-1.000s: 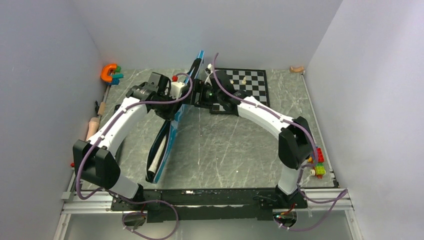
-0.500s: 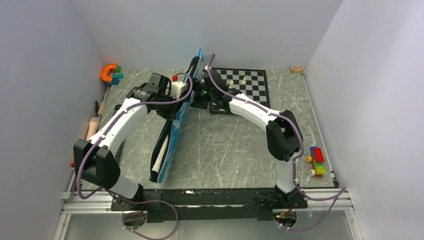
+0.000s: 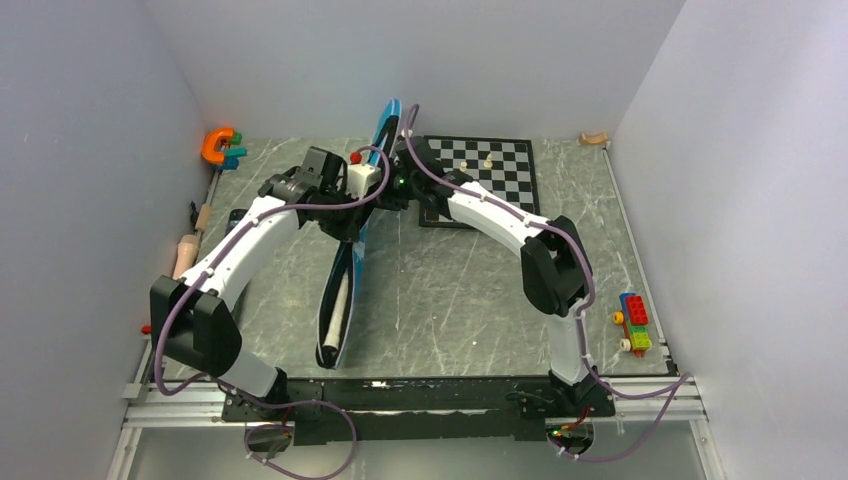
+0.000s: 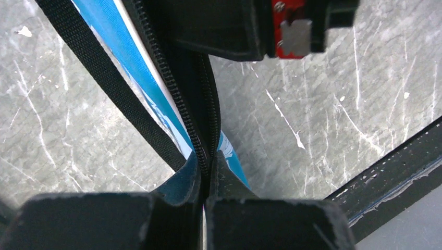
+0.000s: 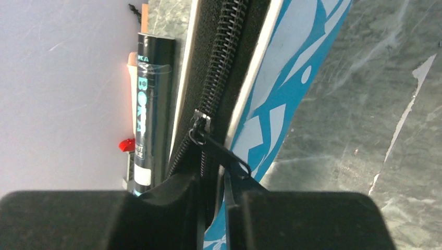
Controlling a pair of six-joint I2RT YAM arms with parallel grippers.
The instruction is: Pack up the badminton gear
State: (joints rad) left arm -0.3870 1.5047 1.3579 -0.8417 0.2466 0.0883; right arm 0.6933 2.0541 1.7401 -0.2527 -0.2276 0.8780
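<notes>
The bag's open part (image 3: 336, 312) is pointing at the front edge. Next, I turn the bag across and take hold of its closed end (image 3: 391, 118) with my left gripper before I zip it.
The blue racket bag (image 3: 352, 262) stands on its edge, running from the back wall toward the front of the table. A white handle (image 3: 341, 303) shows inside its open lower part. My left gripper (image 3: 360, 198) is shut on the bag's zipper edge (image 4: 206, 130), with the bag's black strap (image 4: 112, 88) to the left of it. My right gripper (image 3: 396, 186) reaches in from the other side. Its jaws (image 5: 219, 195) are closed on the zipper edge, and the zipper pull (image 5: 224, 153) runs down between them. The black tube (image 5: 151, 104) lies by the left wall.
A chessboard (image 3: 492, 166) with pieces lies at the back right. An orange clamp tool (image 3: 218, 145) sits in the back left corner. Toy bricks (image 3: 633, 322) lie near the right wall, and small wooden items (image 3: 187, 252) line the left wall.
My right gripper has closed on the bag's zipper edge. The right arm's elbow has drawn in to the left, and the bag's lower end has swung right so the bag stands more upright.
</notes>
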